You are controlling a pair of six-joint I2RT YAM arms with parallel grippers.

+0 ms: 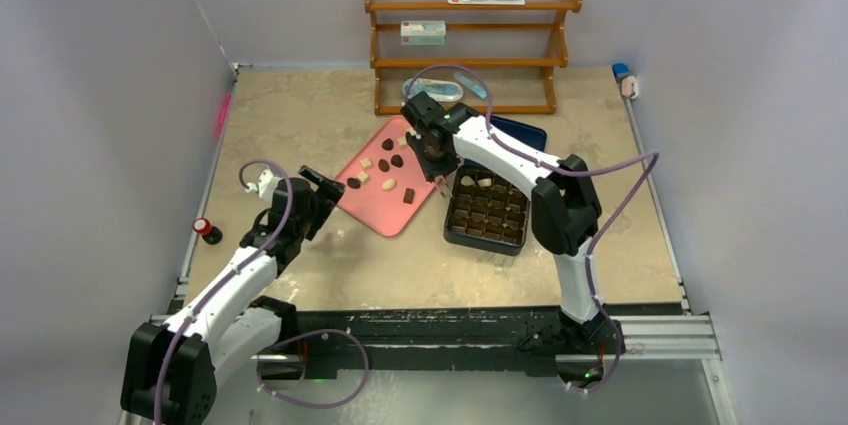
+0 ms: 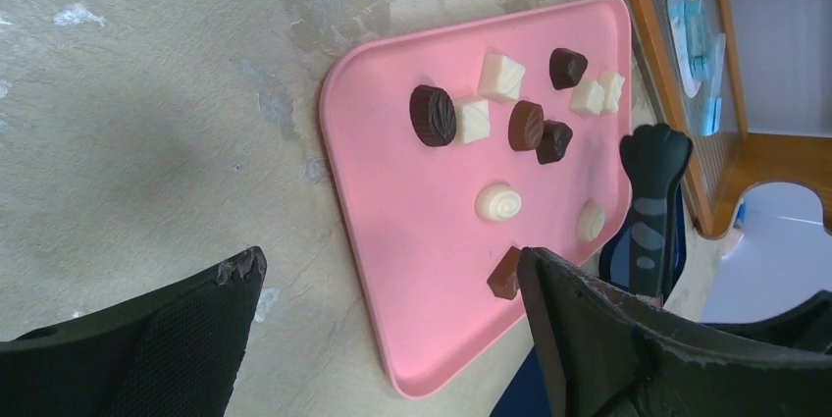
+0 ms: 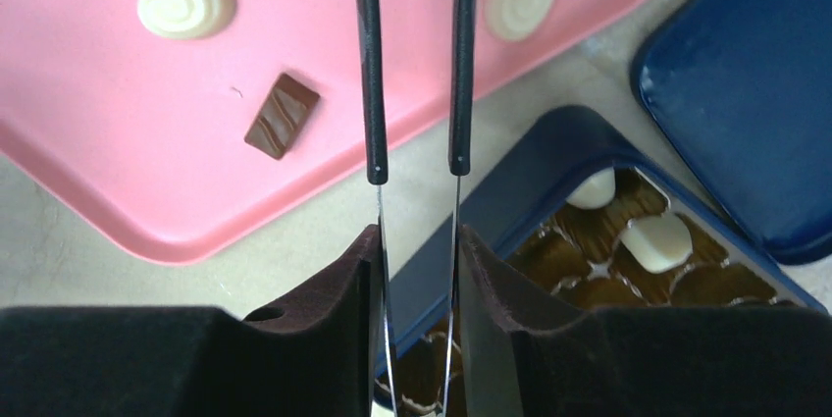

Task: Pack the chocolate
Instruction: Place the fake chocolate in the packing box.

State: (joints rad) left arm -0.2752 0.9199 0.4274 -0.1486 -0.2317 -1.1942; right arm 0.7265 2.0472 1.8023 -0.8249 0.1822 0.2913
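The open tongs are hanging beside the white pieces at the tray's far end (image 2: 598,94). My right gripper should go on moving there until the tongs' arms are on both sides of one piece.
Several chocolate pieces (image 1: 385,160), dark and cream-white, lie on the pink tray (image 1: 375,210). In the left wrist view they include a dark ridged round (image 2: 433,115) and a white swirl (image 2: 498,201). Two white pieces (image 3: 655,240) sit in the dark gridded box (image 1: 487,210). My right gripper (image 3: 417,240) is shut on a pair of thin metal tongs (image 3: 371,64) with black-sleeved arms. The arms stand apart with nothing between them, over the gap between tray and box, and their tips run off the top of the frame. My left gripper (image 2: 390,258) is open at the tray's near-left corner, holding nothing.
The box's blue lid (image 3: 746,93) lies behind the box. A wooden shelf (image 1: 470,45) holding small packets stands at the back. A small red-capped bottle (image 1: 207,230) sits near the left table edge. A brown rectangular piece (image 3: 281,115) lies near the tray's front rim.
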